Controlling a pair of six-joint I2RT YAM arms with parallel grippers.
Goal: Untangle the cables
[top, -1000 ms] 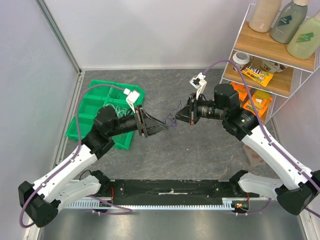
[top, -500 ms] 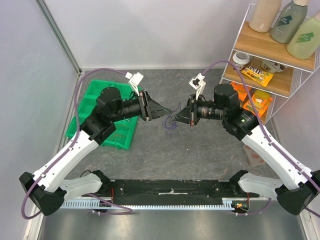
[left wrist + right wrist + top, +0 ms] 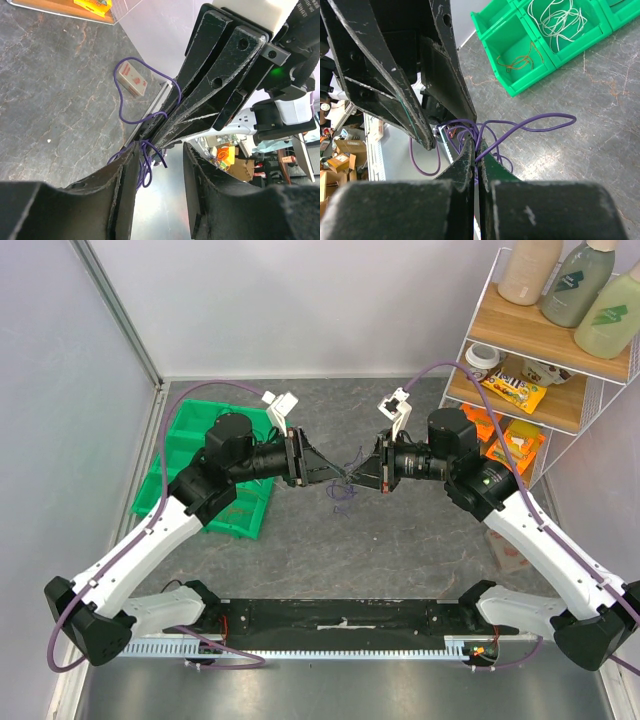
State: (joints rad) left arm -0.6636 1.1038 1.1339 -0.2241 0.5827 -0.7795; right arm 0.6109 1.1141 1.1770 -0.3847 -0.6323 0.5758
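I should take the piece poking out [image 3: 160, 157] with my left gripper and lift it while my right gripper opens, because my right gripper is pinching the purple cable pieces in a bunch [image 3: 478, 144].
The cables here are a small clump of thin purple wire [image 3: 343, 486] hanging above the middle of the table. My right gripper [image 3: 360, 471] is shut on the clump; in the right wrist view its jaws [image 3: 475, 146] pinch the purple strands [image 3: 540, 122], and loops fan out past the tips. My left gripper [image 3: 333, 476] faces it tip to tip and is open. In the left wrist view [image 3: 157, 152] the purple strands [image 3: 145, 167] lie against its left finger [image 3: 117, 185], with the other finger apart from them. A purple loop [image 3: 121, 97] hangs from the right gripper's fingers [image 3: 210, 95].
A green divided bin [image 3: 178, 452] stands at the left; it holds white wires [image 3: 559, 22] and an orange wire [image 3: 520, 61] in separate compartments. A wire shelf [image 3: 540, 360] with bottles and snack packs stands at the right. A small box [image 3: 131, 80] lies on the table.
My left arm has shifted slightly to the back and to the right. Its open fingers now reach the purple clump held by my right gripper, which has stayed put.
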